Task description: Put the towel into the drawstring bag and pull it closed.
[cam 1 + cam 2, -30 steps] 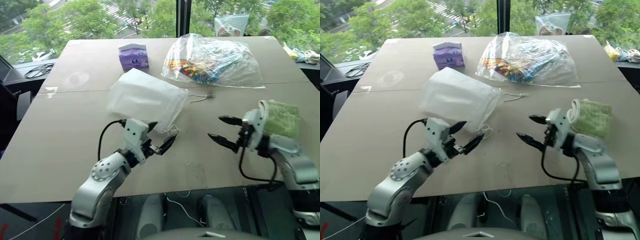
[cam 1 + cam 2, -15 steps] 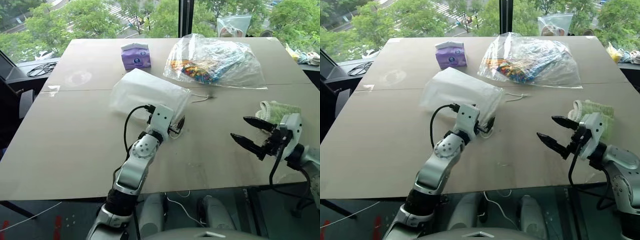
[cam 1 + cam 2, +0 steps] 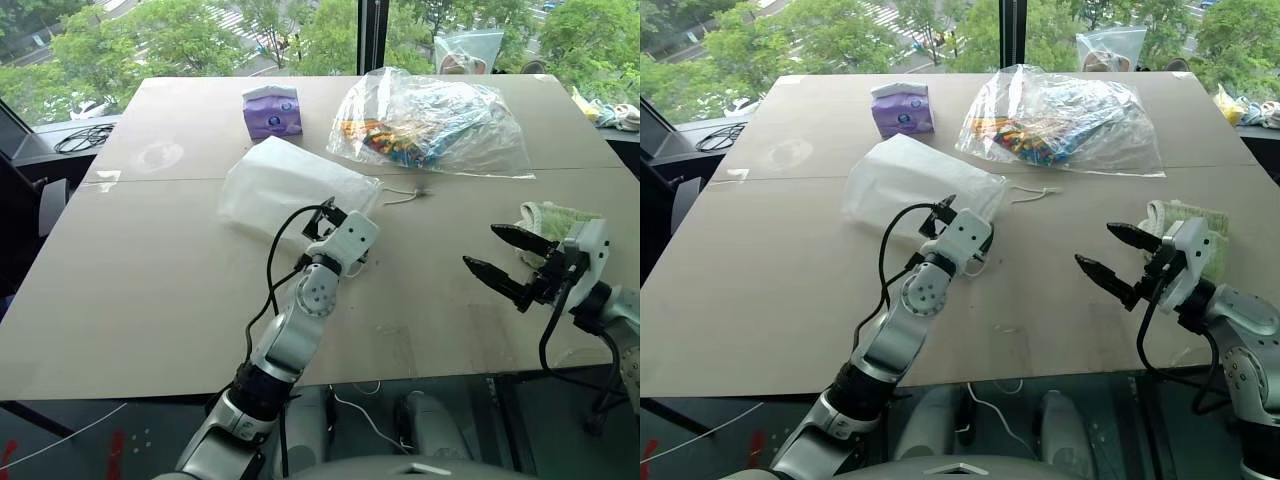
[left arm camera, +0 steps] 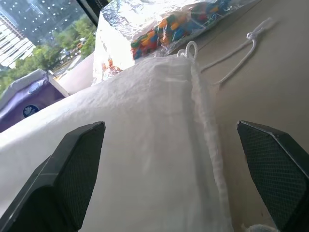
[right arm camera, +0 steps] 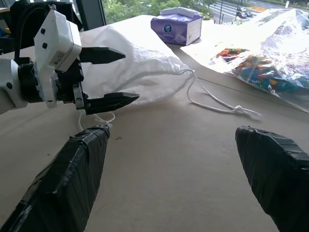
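The cords (image 3: 402,195) run loose from a wide hem, so I expect the white drawstring bag's opening (image 3: 373,203) to spread wide for the towel when I lift its edge.
The white drawstring bag (image 3: 285,188) lies flat mid-table, its gathered mouth facing right and its thin cords (image 3: 403,195) trailing toward the plastic bag. My left gripper (image 3: 335,225) is open at the bag's near mouth corner, pointing into the fabric (image 4: 145,121); one finger (image 4: 72,174) stands over the cloth, the other (image 4: 275,169) past the hem. At the right edge of the table lies the pale green towel (image 3: 556,218). My right gripper (image 3: 482,247) hovers open just in front of it, pointing left toward the bag, nothing between its fingers.
A clear plastic bag (image 3: 430,120) of colourful items sits at the back right, a purple tissue pack (image 3: 270,112) at the back centre. Bare tabletop (image 3: 150,270) stretches on the left and between the grippers. Windows lie beyond the far edge.
My left arm reached forward to the bag's mouth and rolled its wrist. The right gripper drew back to the right, beside the towel. Only the right has been nearly still for the last half second; the left kept turning its wrist.
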`<state>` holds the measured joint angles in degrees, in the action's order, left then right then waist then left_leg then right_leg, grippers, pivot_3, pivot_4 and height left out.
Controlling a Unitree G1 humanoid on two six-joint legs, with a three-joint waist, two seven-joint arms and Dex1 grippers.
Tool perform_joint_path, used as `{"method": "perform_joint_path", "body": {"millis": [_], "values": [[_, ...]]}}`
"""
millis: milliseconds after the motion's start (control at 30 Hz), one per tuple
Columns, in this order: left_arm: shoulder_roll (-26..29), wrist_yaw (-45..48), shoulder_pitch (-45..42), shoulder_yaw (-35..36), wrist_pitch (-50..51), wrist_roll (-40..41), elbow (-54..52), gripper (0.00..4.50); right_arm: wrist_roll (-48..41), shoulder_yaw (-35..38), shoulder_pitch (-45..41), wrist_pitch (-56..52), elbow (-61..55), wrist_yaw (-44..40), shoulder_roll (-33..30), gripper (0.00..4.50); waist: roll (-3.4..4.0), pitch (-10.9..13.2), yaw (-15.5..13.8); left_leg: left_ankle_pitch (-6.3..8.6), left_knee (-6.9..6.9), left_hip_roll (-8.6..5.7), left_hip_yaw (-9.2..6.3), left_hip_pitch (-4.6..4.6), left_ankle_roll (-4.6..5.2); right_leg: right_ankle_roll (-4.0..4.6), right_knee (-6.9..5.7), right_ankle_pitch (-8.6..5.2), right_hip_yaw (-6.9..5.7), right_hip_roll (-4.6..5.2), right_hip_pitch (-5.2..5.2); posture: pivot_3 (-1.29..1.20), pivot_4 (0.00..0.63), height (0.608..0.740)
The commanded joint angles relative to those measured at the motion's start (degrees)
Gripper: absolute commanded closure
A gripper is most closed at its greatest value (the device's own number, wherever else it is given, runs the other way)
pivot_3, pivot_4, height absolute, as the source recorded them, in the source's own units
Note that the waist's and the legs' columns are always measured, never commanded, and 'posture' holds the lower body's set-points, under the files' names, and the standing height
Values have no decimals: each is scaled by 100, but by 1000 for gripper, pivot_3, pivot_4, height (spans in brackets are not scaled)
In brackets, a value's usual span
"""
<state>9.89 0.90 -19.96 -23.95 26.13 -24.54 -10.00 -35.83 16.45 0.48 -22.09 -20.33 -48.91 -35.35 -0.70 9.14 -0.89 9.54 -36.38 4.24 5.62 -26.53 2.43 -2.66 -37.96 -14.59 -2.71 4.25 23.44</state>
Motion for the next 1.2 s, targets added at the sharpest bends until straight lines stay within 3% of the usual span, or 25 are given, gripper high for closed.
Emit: {"method": "perform_joint_path", "body": {"millis": [33, 100, 200, 400, 467, 867, 1000, 1100, 1200], "values": [[-105, -56, -33, -11, 46, -240, -75, 0, -25, 203, -102, 131, -52, 34, -89, 51, 0, 0, 0, 0, 0, 0, 1, 0, 0, 0, 0, 0, 0, 0, 0, 0, 150, 740], [-130, -53, -4, 41, 74, -281, -27, 0, -19, 200, -122, 143, -33, 33, -91, 51, 0, 0, 0, 0, 0, 0, 1, 0, 0, 0, 0, 0, 0, 1, 0, 0, 150, 740], [-176, -46, -16, 94, 63, -293, 64, 848, -100, 192, -176, 119, 20, -22, -79, 0, 0, 0, 0, 0, 0, 0, 0, 0, 0, -1, -1, 1, 0, 0, 0, 0, 150, 740], [-209, -17, -68, 207, 47, -340, 211, 3713, -277, 196, -237, 94, 74, -182, -83, 0, 0, 0, 0, 0, 0, 0, 0, 0, 0, -3, -1, 2, 0, 0, 0, 0, 150, 740], [-217, -22, -82, 245, 53, -336, 259, 4448, -310, 183, -228, 68, 74, -233, -98, 0, 0, 0, -3, 0, 0, 0, -1, 0, 0, -3, -2, 2, 0, 0, 0, 0, 150, 740], [-254, -328, -136, 497, -267, -409, 155, 4448, -10, 238, -123, 168, 177, -114, -225, 0, 0, 0, -2, 0, -2, 0, 0, 0, 1, -5, -3, 3, 0, 0, -1, 0, 150, 740], [-343, -355, -292, 766, -297, -252, 129, 4448, 1266, 265, -258, 667, 581, 968, -252, 0, 0, -1, -3, -1, -6, 0, 2, 0, 1, -6, -5, 4, 0, 0, -1, 0, 150, 740], [-328, -217, -457, 902, -195, -228, 57, 4448, 2185, 204, -259, 753, 908, 1363, -749, 0, 3, -1, -4, -1, -9, -1, 8, 0, 0, -9, -6, 6, 1, 1, -1, 0, 150, 740], [-347, -116, -564, 1000, -99, -198, 27, 4448, 2407, 157, -230, 539, 1033, 1569, -850, 0, 0, -3, -1, -1, -9, -1, 19, 0, 0, -12, -4, 7, 2, -1, -1, 0, 150, 740]]}}
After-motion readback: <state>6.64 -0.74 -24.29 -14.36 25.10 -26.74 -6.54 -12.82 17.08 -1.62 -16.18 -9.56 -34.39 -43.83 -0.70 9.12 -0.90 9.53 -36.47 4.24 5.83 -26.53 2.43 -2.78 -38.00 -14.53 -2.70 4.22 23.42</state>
